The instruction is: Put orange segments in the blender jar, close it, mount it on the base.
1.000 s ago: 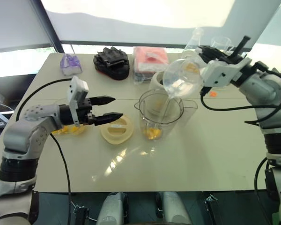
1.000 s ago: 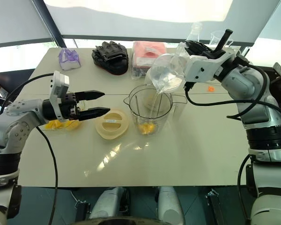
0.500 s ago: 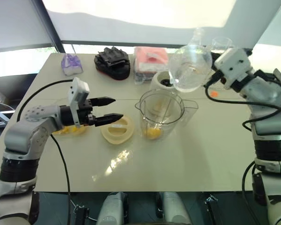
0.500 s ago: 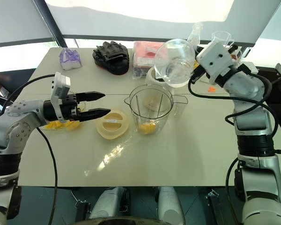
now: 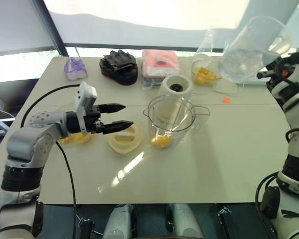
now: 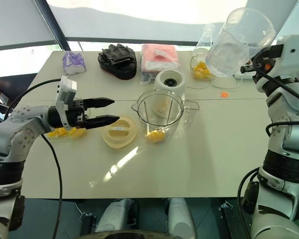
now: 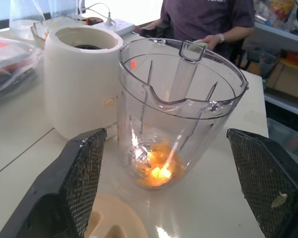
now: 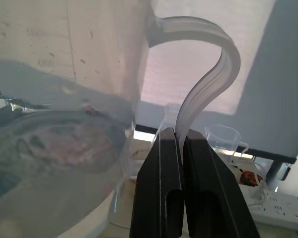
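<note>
The table (image 5: 236, 129) beside the blender jar is open for the clear jug (image 5: 244, 59), so my right gripper should keep lowering the jug by its handle until it stands there.
The blender jar (image 5: 170, 119) stands open at the table's middle with orange segments (image 5: 162, 142) lying in its bottom. Just behind it sits the cream base (image 5: 176, 87), dark socket up. My left gripper (image 5: 125, 115) is open and level, pointing at the jar from the left, above the pale-yellow lid (image 5: 124, 138); nothing is between its fingers (image 7: 74, 178). Far right and high, my right gripper (image 6: 250, 67) is shut on the handle (image 8: 208, 74) of a clear jug (image 5: 251, 47), held tilted off the table. More orange segments lie in a clear bowl (image 5: 205, 75) at the back.
A heap of orange pieces (image 5: 75, 138) lies under my left forearm. Black gloves (image 5: 119, 65), a pink packet (image 5: 159, 62) and a purple item (image 5: 75, 67) line the back edge. A tiny orange scrap (image 5: 226, 99) lies right of the base. A person (image 7: 208, 20) sits beyond the table.
My right gripper has swung the clear jug up and rightwards, away from over the blender jar, rolling it back from its pouring tilt. The left gripper has stayed put.
</note>
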Motion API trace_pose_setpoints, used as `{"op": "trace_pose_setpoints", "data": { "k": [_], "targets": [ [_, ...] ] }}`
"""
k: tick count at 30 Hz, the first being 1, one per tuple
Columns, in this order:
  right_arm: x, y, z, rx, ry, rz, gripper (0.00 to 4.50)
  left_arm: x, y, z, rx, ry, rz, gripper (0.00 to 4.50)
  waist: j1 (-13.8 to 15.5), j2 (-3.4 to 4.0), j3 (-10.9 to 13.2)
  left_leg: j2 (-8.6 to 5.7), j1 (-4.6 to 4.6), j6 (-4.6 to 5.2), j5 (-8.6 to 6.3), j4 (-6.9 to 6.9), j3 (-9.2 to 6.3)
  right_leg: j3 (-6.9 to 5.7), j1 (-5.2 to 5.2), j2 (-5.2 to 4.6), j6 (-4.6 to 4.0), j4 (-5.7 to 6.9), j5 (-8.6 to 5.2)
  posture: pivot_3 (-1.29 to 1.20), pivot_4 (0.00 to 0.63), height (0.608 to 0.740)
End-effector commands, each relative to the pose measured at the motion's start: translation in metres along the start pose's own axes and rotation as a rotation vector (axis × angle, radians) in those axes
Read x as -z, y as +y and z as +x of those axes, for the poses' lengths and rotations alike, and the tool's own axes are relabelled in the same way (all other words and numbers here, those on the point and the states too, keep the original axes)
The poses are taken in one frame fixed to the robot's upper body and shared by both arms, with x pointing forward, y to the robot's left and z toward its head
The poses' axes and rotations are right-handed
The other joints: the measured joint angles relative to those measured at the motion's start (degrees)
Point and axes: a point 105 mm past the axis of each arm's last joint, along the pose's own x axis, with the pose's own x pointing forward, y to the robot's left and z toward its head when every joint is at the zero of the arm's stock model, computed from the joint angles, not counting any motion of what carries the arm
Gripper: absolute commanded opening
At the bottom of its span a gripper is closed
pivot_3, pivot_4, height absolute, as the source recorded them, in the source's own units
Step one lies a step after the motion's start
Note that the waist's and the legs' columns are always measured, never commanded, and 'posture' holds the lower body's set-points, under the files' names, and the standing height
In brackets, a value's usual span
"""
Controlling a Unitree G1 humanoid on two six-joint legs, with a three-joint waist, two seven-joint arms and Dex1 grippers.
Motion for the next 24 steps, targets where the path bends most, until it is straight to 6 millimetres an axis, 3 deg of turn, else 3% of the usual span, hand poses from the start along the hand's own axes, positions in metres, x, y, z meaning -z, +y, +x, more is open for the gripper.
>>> {"op": "trace_pose_setpoints", "data": {
  "k": [1,6,14,19,24],
  "targets": [
    [-0.027,-0.005,-0.007,0.008,-0.071,-0.009,0.07,-0.008,-0.003,0.002,0.029,-0.015,0.026,4.03,-0.10,0.01,-0.01,0.01,0.02,0.00,0.00,0.00,0.00,0.00,0.00,0.01,0.00,0.02,0.00,0.00,0.150,0.740],
    [0.015,-0.032,-0.021,0.118,0.126,-0.074,0.07,-0.008,-0.011,0.006,0.065,-0.013,0.026,4.03,0.34,-0.02,-0.02,0.00,0.02,0.00,0.00,0.00,-0.01,-0.01,0.04,0.05,-0.01,0.04,-0.01,0.00,0.150,0.740],
    [0.085,-0.060,-0.049,0.299,0.238,-0.019,0.07,0.001,-0.015,0.010,0.039,-0.012,0.004,4.03,-0.02,-0.01,-0.02,-0.10,0.03,0.01,0.00,0.00,-0.03,0.09,0.07,0.00,0.02,-0.05,0.00,0.00,0.150,0.740],
    [0.151,-0.067,-0.067,0.349,0.346,-0.046,0.07,0.009,-0.011,0.009,0.004,-0.009,-0.010,4.03,-0.04,-0.02,-0.04,-0.12,0.12,0.01,0.02,0.00,-0.02,0.10,0.14,0.05,0.00,0.00,-0.01,0.00,0.150,0.740],
    [0.182,-0.072,-0.074,0.394,0.393,-0.047,0.07,0.009,-0.003,0.002,-0.045,-0.020,-0.024,4.03,-0.16,0.00,-0.03,-0.12,0.13,0.00,0.03,0.00,-0.04,0.14,0.14,0.05,0.00,0.02,-0.01,0.00,0.150,0.740]
  ]
}}
